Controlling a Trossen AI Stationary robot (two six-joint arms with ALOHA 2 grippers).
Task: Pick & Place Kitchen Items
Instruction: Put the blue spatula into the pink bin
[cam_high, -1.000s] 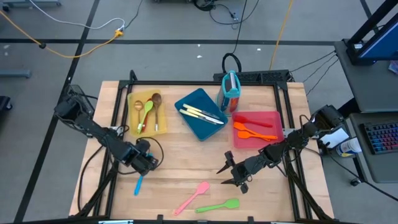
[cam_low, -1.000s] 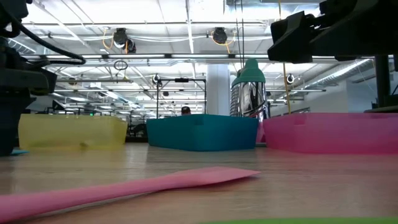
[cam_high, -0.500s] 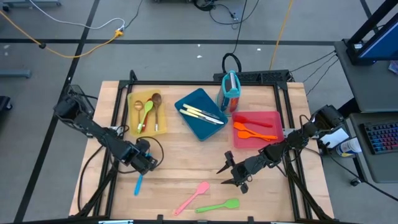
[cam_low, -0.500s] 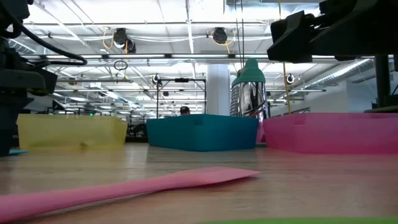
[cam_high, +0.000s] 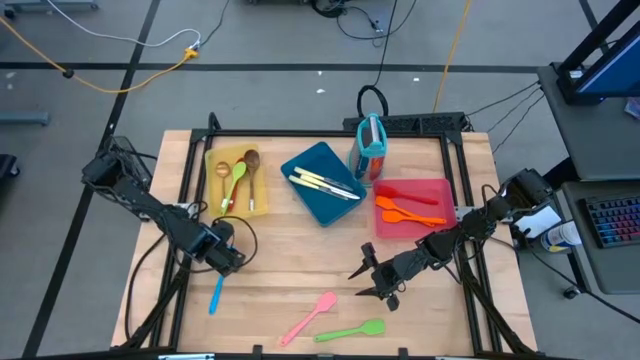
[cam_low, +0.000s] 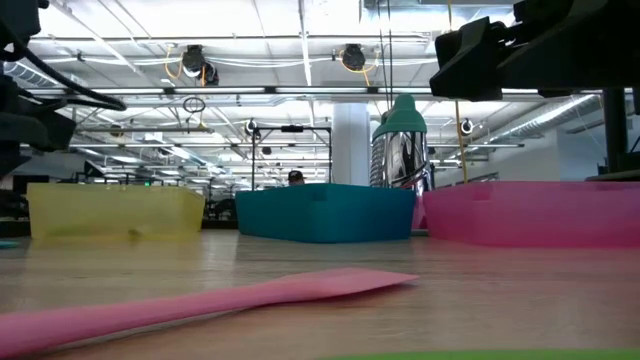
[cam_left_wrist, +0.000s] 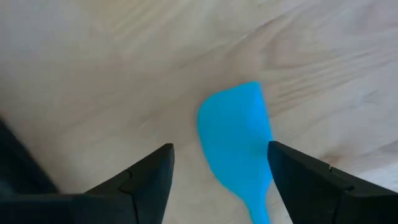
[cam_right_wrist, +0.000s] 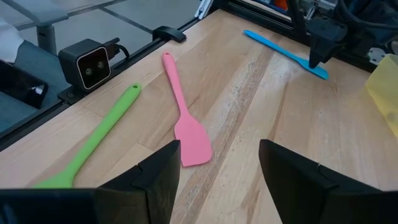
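The blue spatula (cam_high: 216, 294) is far across from the pink tray (cam_high: 413, 207), so next my left gripper picks it up and passes it to my right gripper.
My left gripper (cam_high: 222, 258) (cam_left_wrist: 219, 149) is open and hovers over the table's left half. Its fingers stand on either side of the blade of a blue spatula (cam_left_wrist: 236, 134) (cam_high: 215, 293) that lies flat on the wood; I see no touch. My right gripper (cam_high: 364, 281) (cam_right_wrist: 219, 155) is open, raised right of centre, holding nothing. Beyond it, near the near edge, lie a pink spatula (cam_right_wrist: 185, 118) (cam_high: 311, 316) (cam_low: 220, 300) and a green utensil (cam_right_wrist: 93, 143) (cam_high: 352, 331). The right wrist view also shows the left gripper (cam_right_wrist: 319, 53) over the blue spatula (cam_right_wrist: 280, 45).
Along the far side stand a yellow tray (cam_high: 211, 185) with wooden and green spoons, a blue tray (cam_high: 322, 158) with cream-handled knives, a pink tray (cam_high: 440, 190) with orange and red spatulas, and the upright teal holder (cam_high: 371, 145). Bare wood lies between both grippers.
My left gripper has risen off the table and drawn slightly toward the table's left and far side; in the low view its lower part no longer reaches the wood. More of the blue spatula's length now shows below it. The right arm has kept still.
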